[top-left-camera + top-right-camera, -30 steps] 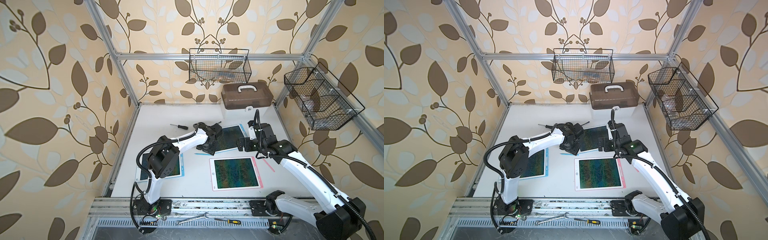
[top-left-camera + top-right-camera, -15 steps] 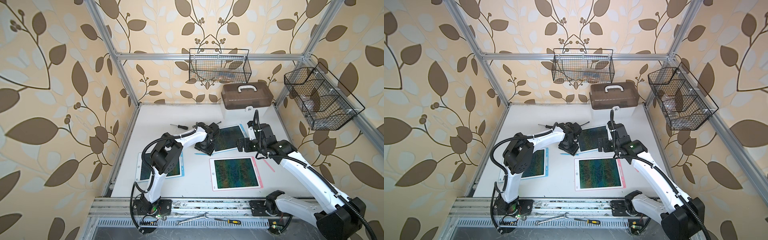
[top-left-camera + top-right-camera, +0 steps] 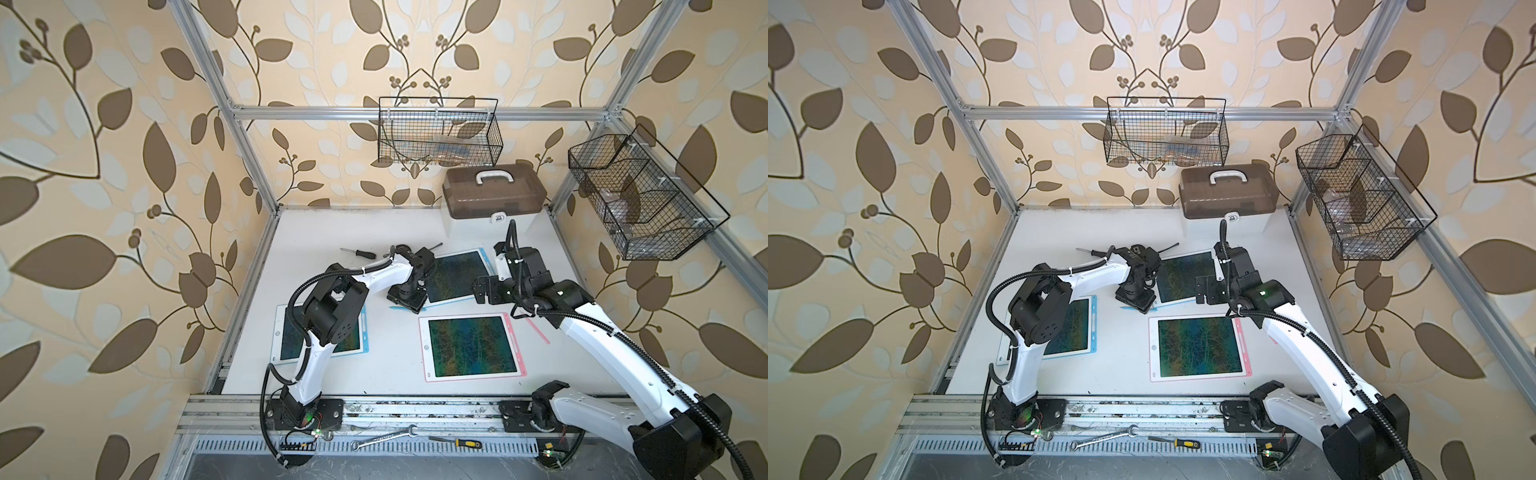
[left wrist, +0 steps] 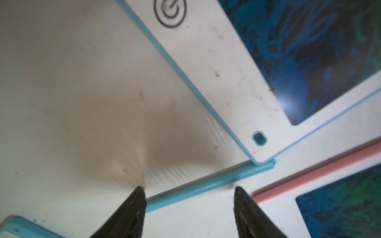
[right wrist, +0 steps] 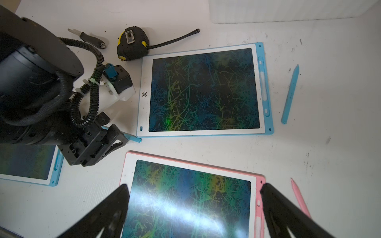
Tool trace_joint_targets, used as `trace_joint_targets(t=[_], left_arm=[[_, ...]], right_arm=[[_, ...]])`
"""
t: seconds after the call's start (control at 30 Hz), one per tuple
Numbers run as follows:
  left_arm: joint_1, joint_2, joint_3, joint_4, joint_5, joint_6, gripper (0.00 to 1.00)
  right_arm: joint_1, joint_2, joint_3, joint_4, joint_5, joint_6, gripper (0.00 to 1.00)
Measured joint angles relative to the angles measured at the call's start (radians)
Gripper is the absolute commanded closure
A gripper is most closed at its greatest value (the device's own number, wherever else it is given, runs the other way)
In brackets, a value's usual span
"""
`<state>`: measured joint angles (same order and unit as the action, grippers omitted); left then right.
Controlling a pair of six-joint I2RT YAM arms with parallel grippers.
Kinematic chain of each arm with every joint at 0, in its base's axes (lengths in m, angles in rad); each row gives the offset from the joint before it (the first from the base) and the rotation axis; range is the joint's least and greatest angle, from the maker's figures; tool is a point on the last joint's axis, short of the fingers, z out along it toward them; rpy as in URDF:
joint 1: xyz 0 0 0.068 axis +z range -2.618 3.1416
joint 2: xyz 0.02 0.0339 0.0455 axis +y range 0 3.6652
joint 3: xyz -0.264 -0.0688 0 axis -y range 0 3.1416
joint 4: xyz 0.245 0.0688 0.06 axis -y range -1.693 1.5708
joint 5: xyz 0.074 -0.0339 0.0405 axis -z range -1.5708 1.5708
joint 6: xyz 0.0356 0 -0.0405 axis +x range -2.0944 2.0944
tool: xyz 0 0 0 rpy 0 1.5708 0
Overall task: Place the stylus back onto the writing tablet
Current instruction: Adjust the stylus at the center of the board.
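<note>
Next, my left gripper draws the stylus into open space (image 3: 398, 333) and turns it before gripping it, because the stylus lies crosswise under the gripper with its end (image 4: 265, 165) against the tablet's corner.
A light-blue stylus (image 4: 216, 183) lies flat on the white table, one end touching the near corner of the far blue-edged writing tablet (image 4: 206, 61). My left gripper (image 4: 188, 188) is open and low over it, the stylus running slantwise across the gap from one fingertip, and is gripping nothing. Both top views show that gripper (image 3: 406, 300) (image 3: 1134, 301) at the tablet's (image 3: 455, 274) near left corner. My right gripper (image 5: 194, 186) hangs open above the pink-edged tablet (image 5: 185, 195), holding nothing. A second blue stylus (image 5: 290, 94) and a pink stylus (image 5: 300, 198) lie loose on the table.
A third, blue-edged tablet (image 3: 320, 332) lies under the left arm. A tape measure (image 5: 133, 44) and a screwdriver (image 3: 357, 252) sit behind the far tablet. A brown-lidded toolbox (image 3: 492, 195) stands at the back. Wire baskets (image 3: 438, 133) hang on the walls.
My left gripper has come down and to the left, from the far tablet's edge to the blue stylus. The right arm has not moved.
</note>
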<state>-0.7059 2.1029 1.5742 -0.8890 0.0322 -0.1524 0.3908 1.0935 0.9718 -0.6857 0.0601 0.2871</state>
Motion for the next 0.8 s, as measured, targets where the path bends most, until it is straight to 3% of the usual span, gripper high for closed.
trace_joint_targets(t=[0.43,0.8], left_arm=[[0.000,-0.001,-0.020,0.001,0.010,0.003,0.46],[-0.006,-0.056,-0.112,0.031,-0.010,-0.026,0.65]], right_arm=[[0.000,0.002,0.000,0.000,0.004,0.000,0.00],[-0.006,0.009,0.000,0.000,0.011,0.000,0.00]])
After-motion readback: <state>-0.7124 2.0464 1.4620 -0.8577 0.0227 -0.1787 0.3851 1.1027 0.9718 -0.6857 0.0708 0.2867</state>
